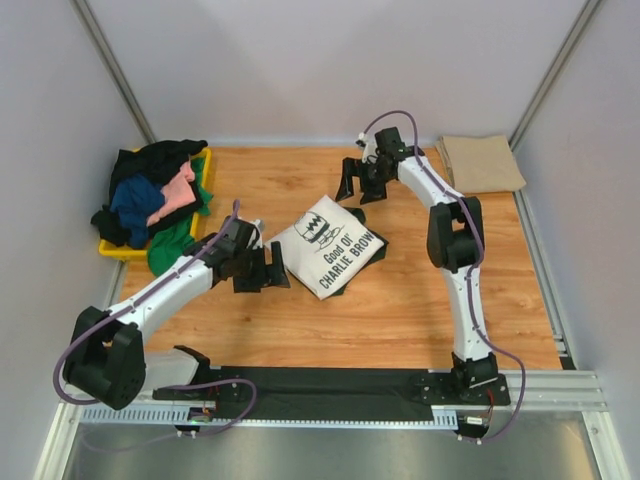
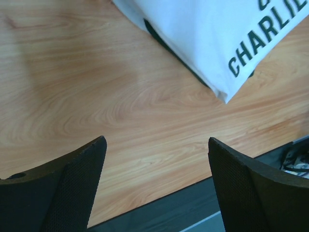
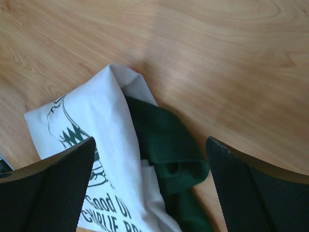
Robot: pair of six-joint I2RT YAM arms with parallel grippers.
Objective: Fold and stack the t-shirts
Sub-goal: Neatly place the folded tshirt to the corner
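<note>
The folded cream t-shirt (image 1: 328,247) will stay in one bundle when I carry it by one edge, because the dark green sleeves (image 1: 379,252) are tucked under the cream cloth.
A folded cream t-shirt (image 1: 328,245) with "Charlie Brown" print lies at the table's middle, dark green sleeves tucked beneath. My left gripper (image 1: 272,272) is open just left of it, over bare wood; in the left wrist view the shirt's corner (image 2: 217,38) lies beyond the gripper (image 2: 157,140). My right gripper (image 1: 356,192) hovers open above the shirt's far corner; in the right wrist view the green sleeve (image 3: 166,145) and cream cloth (image 3: 101,121) show between its spread fingers (image 3: 58,188). A folded tan t-shirt (image 1: 480,162) rests at the back right. Several crumpled t-shirts (image 1: 160,195) are heaped at the left.
The heap sits in a yellow tray (image 1: 118,250) at the left edge, with green cloth spilling over its near side. A black strip (image 1: 330,385) holds the arm bases along the near edge. Grey walls close in the table.
</note>
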